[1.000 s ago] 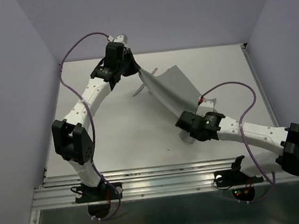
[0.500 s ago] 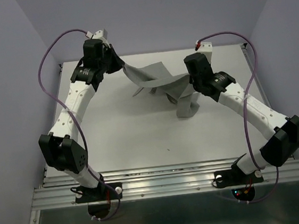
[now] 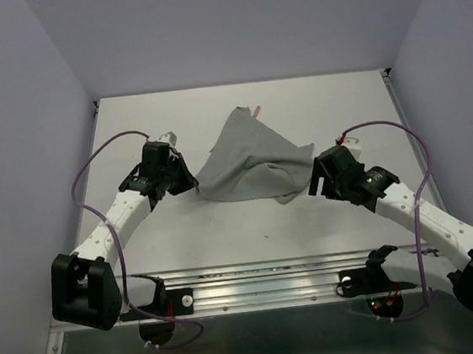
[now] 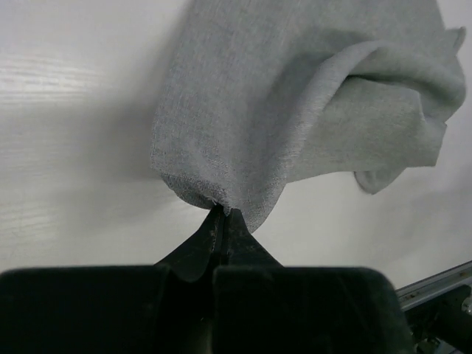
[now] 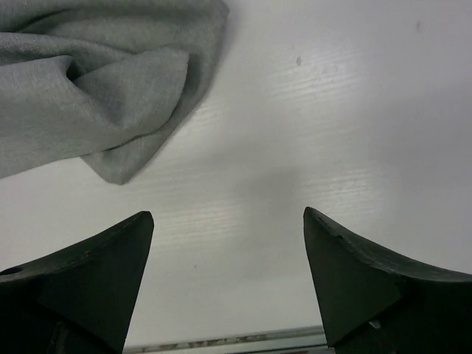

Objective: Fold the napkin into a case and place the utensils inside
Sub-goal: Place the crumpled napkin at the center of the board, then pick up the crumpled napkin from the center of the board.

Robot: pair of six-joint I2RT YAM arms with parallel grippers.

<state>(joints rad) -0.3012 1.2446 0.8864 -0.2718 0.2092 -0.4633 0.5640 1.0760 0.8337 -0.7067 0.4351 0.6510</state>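
The grey napkin (image 3: 253,154) will open out into a wide, smooth sheet when I pick it up, because a corner (image 3: 287,198) sticks out from under the napkin's loose fold.
The grey napkin (image 3: 247,161) lies on the white table as a loose, rumpled sheet with a fold along its right side. No case is in view. My left gripper (image 3: 189,184) is shut on the napkin's left corner (image 4: 221,203), low over the table. My right gripper (image 3: 313,177) stands open just right of the cloth, with only bare table between its fingers (image 5: 227,215). The napkin's folded edge (image 5: 110,88) lies up and to the left of them. A pinkish-red utensil handle tip (image 3: 256,109) pokes out past the napkin's far corner. The rest of the utensils is hidden.
A ribbed aluminium rail (image 3: 264,280) runs along the table's near edge and also shows low in the right wrist view (image 5: 221,341). Lilac walls close in the left, back and right sides. The purple cables loop above both arms.
The left arm has come back from the far side and down. The napkin, hanging stretched between the arms before, now lies on the table. The right gripper has let go and opened.
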